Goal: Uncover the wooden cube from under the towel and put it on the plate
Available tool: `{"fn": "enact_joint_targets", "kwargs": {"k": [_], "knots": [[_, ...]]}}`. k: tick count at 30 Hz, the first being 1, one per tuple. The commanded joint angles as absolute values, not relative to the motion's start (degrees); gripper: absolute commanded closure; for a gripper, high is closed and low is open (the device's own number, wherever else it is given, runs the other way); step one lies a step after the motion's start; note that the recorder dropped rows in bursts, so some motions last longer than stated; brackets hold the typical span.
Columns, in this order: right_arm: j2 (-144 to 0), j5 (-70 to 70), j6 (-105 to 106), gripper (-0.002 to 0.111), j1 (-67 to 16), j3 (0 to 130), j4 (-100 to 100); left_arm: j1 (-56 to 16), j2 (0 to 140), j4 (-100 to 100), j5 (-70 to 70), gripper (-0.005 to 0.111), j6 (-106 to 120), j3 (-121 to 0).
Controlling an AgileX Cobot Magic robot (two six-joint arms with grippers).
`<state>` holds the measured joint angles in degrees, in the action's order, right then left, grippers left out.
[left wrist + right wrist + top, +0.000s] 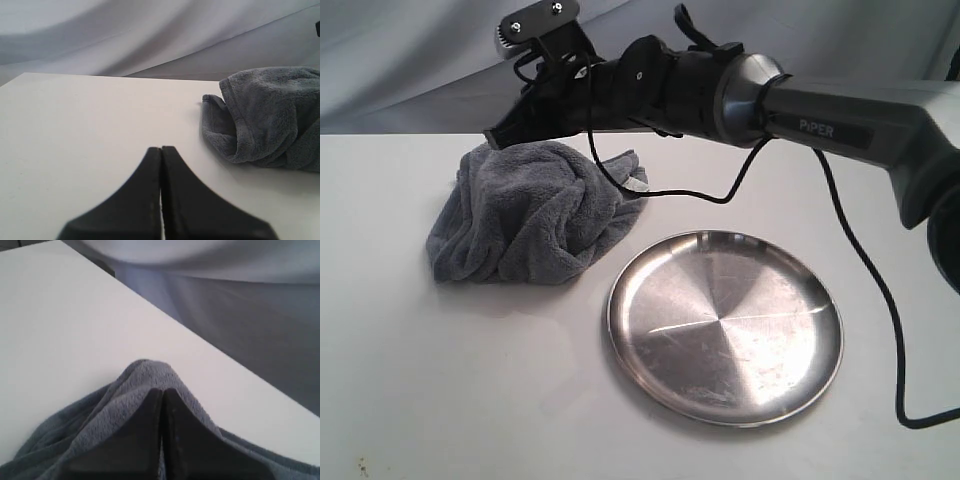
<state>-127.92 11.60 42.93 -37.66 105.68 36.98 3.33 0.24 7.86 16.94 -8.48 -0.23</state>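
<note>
The towel's far edge (482,154) is below my shut right gripper, so next I bring it back over the towel's near side (508,252), open it and pinch a fold there.
The dark grey towel (525,215) lies bunched in a mound on the white table, left of the shiny steel plate (725,325). No wooden cube shows in any view, and the plate holds nothing. My right gripper (500,135) reaches across from the right to the mound's top far edge. In the right wrist view it (161,390) is shut, and the towel (145,372) lies beneath its tips, with nothing pinched between them. My left gripper (161,148) is shut with nothing in it, low over bare table, with the towel (270,120) off to one side.
The right arm (840,120) spans the back of the scene above the table. Its black cable (720,195) droops onto the table behind the plate and loops down at the right (895,380). A grey curtain hangs behind the table's far edge.
</note>
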Motion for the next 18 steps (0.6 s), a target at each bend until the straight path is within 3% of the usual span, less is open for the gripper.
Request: {"fn": "enact_joint_targets", "kwargs": {"k": [1,18], "knots": [[-127.73,19.73,41.04,0.108,-36.58,105.75,36.92,3.39,0.00,7.87,16.53,0.107,-8.74,0.00],[-127.73,53.64,44.73,0.108,-36.59,105.75,44.42,3.39,0.00,7.87,16.53,0.107,-8.74,0.00]]}}
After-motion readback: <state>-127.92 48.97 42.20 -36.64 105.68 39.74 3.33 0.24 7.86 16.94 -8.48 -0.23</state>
